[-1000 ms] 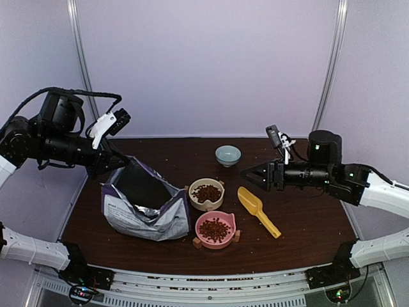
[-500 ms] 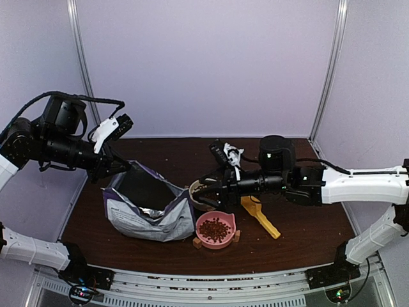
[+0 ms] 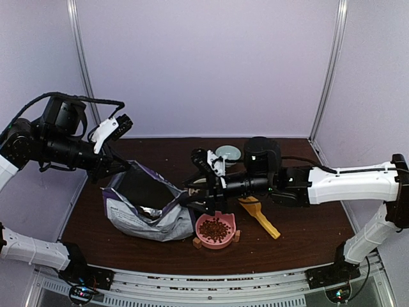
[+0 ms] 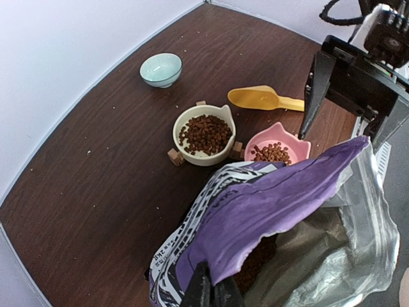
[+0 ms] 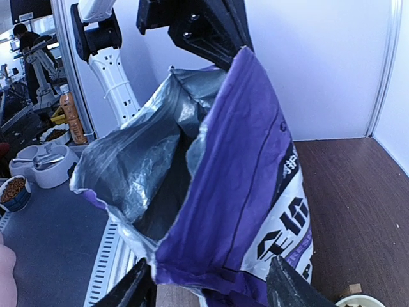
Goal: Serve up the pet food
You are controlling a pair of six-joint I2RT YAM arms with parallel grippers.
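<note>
The bag's opening (image 3: 144, 192) is wide open, and my left gripper pinches only its far top edge. Next, my left gripper pinches both edges together (image 3: 171, 199) next to my right gripper.
The purple-and-white bag (image 3: 144, 211) stands open on the left of the table. My left gripper (image 3: 120, 167) is shut on its far top edge, seen pinched between the fingertips (image 4: 211, 291). Dark pet food (image 4: 255, 256) shows inside the bag (image 4: 287, 198). More fills the cream bowl (image 4: 204, 133) and the pink bowl (image 3: 215, 229). My right gripper (image 3: 187, 197) reaches across the bowls to the bag's right edge. Its fingers stand apart on either side of the purple flap (image 5: 243, 179). The right gripper (image 5: 214, 288) is open.
A yellow scoop (image 3: 259, 214) lies right of the bowls, under my right arm. An empty teal bowl (image 4: 161, 67) sits at the back. Small wooden blocks (image 4: 171, 157) rest beside the bowls. Crumbs are scattered on the brown tabletop (image 3: 307, 230).
My right arm has swept left from the table's right side, over the bowls, to the bag's right edge, its jaws opening on the way. The left arm has hardly moved.
</note>
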